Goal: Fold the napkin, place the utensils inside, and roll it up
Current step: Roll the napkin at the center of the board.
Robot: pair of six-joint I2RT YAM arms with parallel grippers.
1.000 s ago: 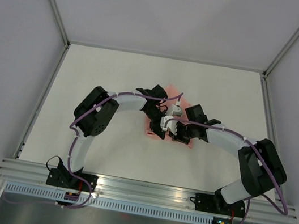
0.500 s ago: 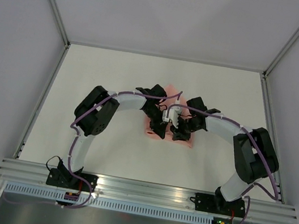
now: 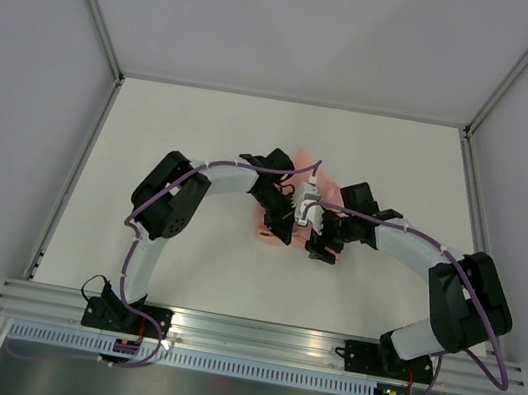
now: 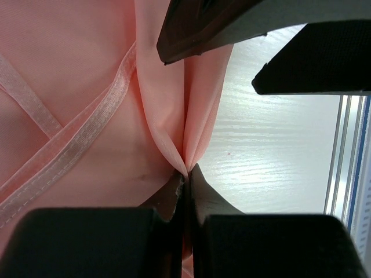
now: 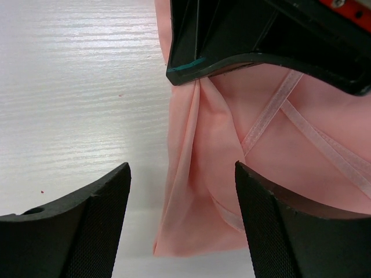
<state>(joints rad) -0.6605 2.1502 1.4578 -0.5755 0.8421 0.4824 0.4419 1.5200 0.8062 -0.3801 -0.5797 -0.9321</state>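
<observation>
Next, my right gripper pinches the gathered fold [image 5: 184,139] nearby before my left gripper opens, because the napkin's corner [image 5: 194,231] spreads out loose past my left gripper's pinch.
The salmon-pink napkin [image 3: 299,157] lies mid-table, mostly hidden under both wrists in the top view. My left gripper [image 4: 186,174] is shut on a pinched fold at the napkin's [image 4: 75,87] near edge, and cloth rises in a crease from its tips. My right gripper [image 5: 182,202] faces it with jaws wide open over the napkin's [image 5: 197,191] folded corner, touching nothing. In the top view the left gripper [image 3: 284,229] and right gripper [image 3: 317,245] almost meet. The utensils are out of view.
White table [image 3: 174,132] surrounds the cloth, with grey walls on three sides. An aluminium rail [image 3: 251,332] runs along the near edge by the arm bases. Sheer hem bands [image 5: 272,110] cross on the cloth's top layer.
My right gripper has opened and let go of the napkin, and its arm has swung slightly toward the near right. The left gripper keeps its pinch in place.
</observation>
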